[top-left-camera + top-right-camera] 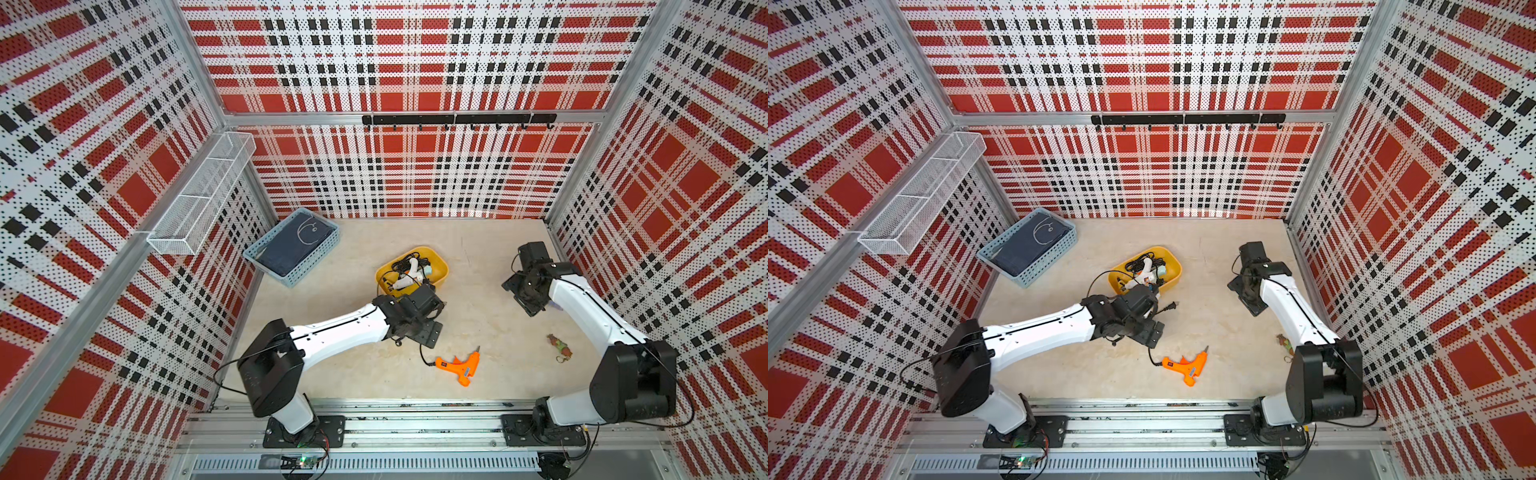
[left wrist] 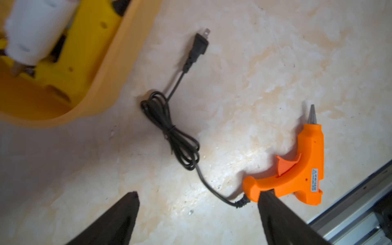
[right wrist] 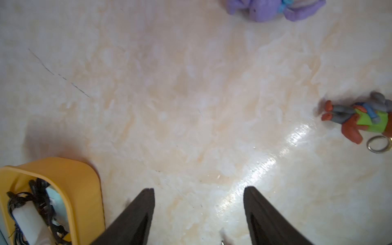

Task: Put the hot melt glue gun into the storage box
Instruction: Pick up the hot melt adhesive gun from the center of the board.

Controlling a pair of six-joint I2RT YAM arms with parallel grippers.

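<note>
The orange glue gun's handle (image 1: 445, 363) lies crosswise to the left gripper's fingers, so the robot's left gripper should turn and approach from the cord end (image 1: 432, 364) before it closes.
The orange hot melt glue gun (image 1: 459, 365) (image 1: 1185, 366) lies flat on the table near the front, its black cord (image 2: 174, 135) bundled beside it. The mustard-yellow storage box (image 1: 438, 259) (image 1: 1175, 266) stands behind it and holds a white glue gun and black cords. My left gripper (image 2: 199, 194) hangs open over the table between box and gun. Nothing is between its fingers, and one fingertip (image 2: 267, 197) overlaps the gun's handle end in the left wrist view. My right gripper (image 3: 199, 189) is open and empty above bare table right of the box (image 3: 70, 174).
A pale blue lattice basket (image 1: 291, 245) with dark cloth sits at the back left. A white wire rack (image 1: 199, 195) hangs on the left wall. A small keychain figure (image 1: 559, 347) (image 3: 356, 118) and a purple toy (image 3: 273, 8) lie at the right. A metal rail (image 1: 415, 419) edges the front.
</note>
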